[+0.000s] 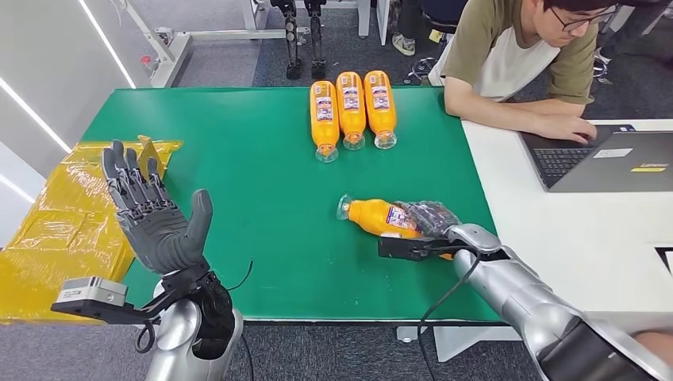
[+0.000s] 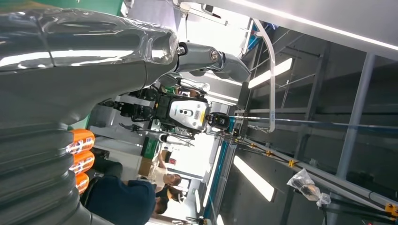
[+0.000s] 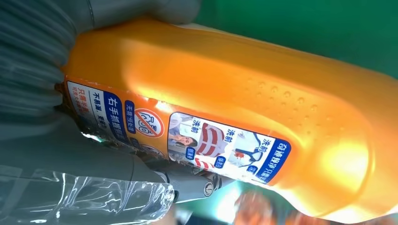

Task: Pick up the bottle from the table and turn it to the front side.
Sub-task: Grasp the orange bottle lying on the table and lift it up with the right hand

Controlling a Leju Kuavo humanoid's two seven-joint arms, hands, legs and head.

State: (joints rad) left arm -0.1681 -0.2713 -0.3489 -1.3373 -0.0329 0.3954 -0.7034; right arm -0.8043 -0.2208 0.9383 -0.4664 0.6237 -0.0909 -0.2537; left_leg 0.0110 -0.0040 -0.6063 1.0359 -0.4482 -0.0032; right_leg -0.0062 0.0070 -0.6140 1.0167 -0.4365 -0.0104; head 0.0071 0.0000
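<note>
The orange bottle is showing a small label, so I expect a larger label with big letters to appear when I turn the bottle.
An orange bottle with a clear cap lies on its side on the green table, cap pointing to the left. My right hand wraps around its base end and grips it. Up close in the right wrist view, the orange bottle shows a blue and white label, with my right hand closed around it. My left hand is raised over the table's left front part, palm facing forward, fingers spread and holding nothing. The left hand takes up much of its own wrist view.
Three more orange bottles lie side by side at the table's far middle. Yellow plastic sheeting covers the left side. A person types on a laptop at the white table on the right.
</note>
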